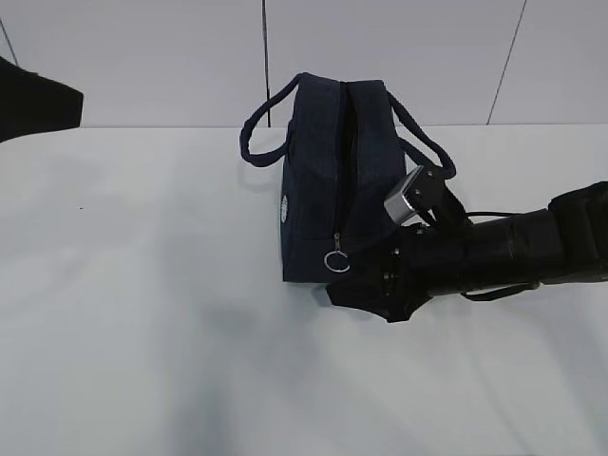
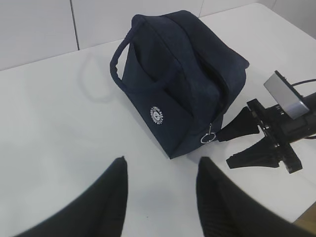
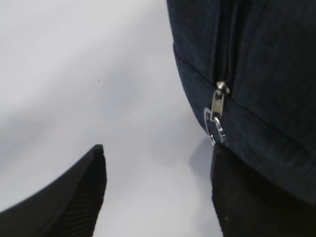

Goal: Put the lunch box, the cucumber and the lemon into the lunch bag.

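A dark gap (image 1: pixel 348 157) gets wider above the metal ring pull. The zipper (image 1: pixel 337 236) will close when I pull the ring up and over the top.
The dark navy lunch bag (image 1: pixel 328 180) stands upright in the middle of the white table, its two loop handles out to the sides and its top looking closed. It also shows in the left wrist view (image 2: pixel 182 79), with its round white logo (image 2: pixel 157 115). Its zipper ring pull (image 1: pixel 336 262) hangs low on the near end. My right gripper (image 1: pixel 350 287) is open at that end. In the right wrist view (image 3: pixel 158 160) one finger (image 3: pixel 232 187) lies against the bag just below the ring pull (image 3: pixel 216 123). My left gripper (image 2: pixel 163 163) is open and empty over bare table. The lunch box, cucumber and lemon are out of view.
The white table (image 1: pixel 142 313) runs to a pale panelled wall at the back. A dark shape (image 1: pixel 33 100) sits at the far left edge of the exterior view. My right arm (image 1: pixel 513 252) stretches in from the right, with its grey wrist camera (image 1: pixel 410 199) beside the bag.
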Tool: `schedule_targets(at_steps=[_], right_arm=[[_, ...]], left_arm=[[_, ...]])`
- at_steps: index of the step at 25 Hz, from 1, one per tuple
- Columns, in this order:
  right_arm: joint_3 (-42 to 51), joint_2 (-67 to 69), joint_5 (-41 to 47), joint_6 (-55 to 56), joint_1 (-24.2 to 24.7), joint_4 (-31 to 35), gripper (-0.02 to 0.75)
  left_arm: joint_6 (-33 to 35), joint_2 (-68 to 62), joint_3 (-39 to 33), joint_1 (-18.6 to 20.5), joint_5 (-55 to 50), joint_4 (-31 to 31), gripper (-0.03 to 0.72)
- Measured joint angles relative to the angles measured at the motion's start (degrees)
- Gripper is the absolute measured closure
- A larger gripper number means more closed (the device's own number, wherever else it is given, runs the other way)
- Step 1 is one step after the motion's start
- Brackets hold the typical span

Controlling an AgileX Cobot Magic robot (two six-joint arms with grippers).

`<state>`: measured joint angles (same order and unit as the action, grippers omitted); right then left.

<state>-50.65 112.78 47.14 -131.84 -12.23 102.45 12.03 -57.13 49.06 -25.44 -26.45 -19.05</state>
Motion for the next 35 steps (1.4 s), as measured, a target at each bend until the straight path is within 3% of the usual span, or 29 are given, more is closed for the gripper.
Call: schedule_targets(at_steps=[20, 32, 35], right_arm=[[0.0, 0.0, -3.07, 2.03, 0.0, 0.82, 0.242], [0.0, 0.0, -2.45, -2.38, -0.26, 1.04, 0.244], [0.0, 0.0, -0.6, -2.52, -0.26, 1.04, 0.272]], left_arm=[[0.0, 0.0, 0.0, 0.0, 0.27, 1.11, 0.37], [0.0, -2.66, 0.0, 0.0, 0.44, 1.22, 0.37], [0.0, -2.66, 0.0, 0.0, 0.53, 1.22, 0.371]])
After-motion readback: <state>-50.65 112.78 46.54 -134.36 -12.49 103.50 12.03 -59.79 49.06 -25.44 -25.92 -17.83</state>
